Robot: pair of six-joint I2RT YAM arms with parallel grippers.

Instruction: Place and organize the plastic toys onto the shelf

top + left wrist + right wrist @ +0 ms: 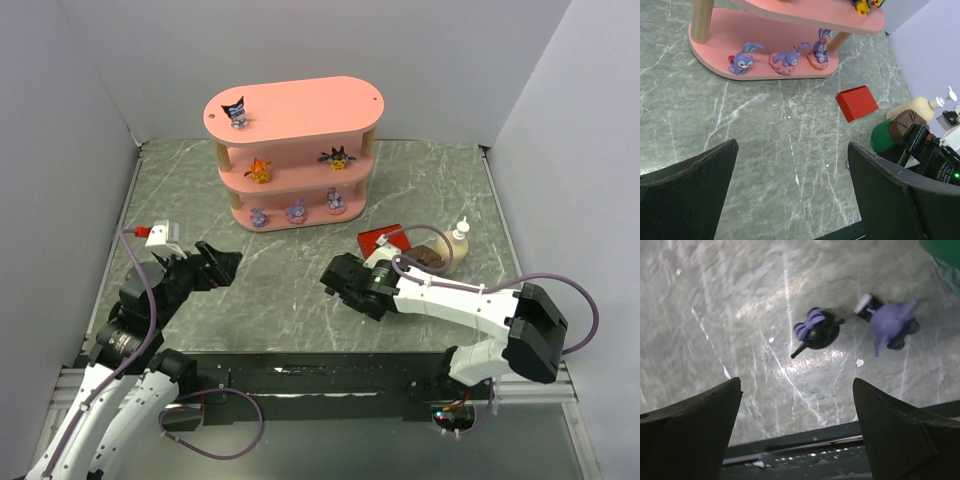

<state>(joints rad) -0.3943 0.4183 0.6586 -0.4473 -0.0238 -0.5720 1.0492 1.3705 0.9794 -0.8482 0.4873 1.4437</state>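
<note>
My right gripper should go down next until its fingers are on either side of the black head (822, 334), because the black-headed toy lies between the lines of my open fingers, clear of the lilac-headed toy (888, 323).
The pink shelf (300, 108) stands at the back. Its top board holds one dark pointed-ear toy (237, 112). The middle board holds the orange toy (261, 170) and the spiky black-and-yellow toy (338, 157). The bottom board holds three lilac toys (743, 59) in a row. Two more dark toys (817, 331) (890, 322) lie on the table in the right wrist view, just beyond my right gripper (796, 381), which is open and empty above them. My left gripper (792, 145) is open and empty over bare table, well short of the shelf (715, 30).
A flat red box (380, 240), a green cylinder with a brown top (892, 132) and a cream pump bottle (459, 240) sit right of centre, beside my right arm. Grey walls enclose the table on three sides.
</note>
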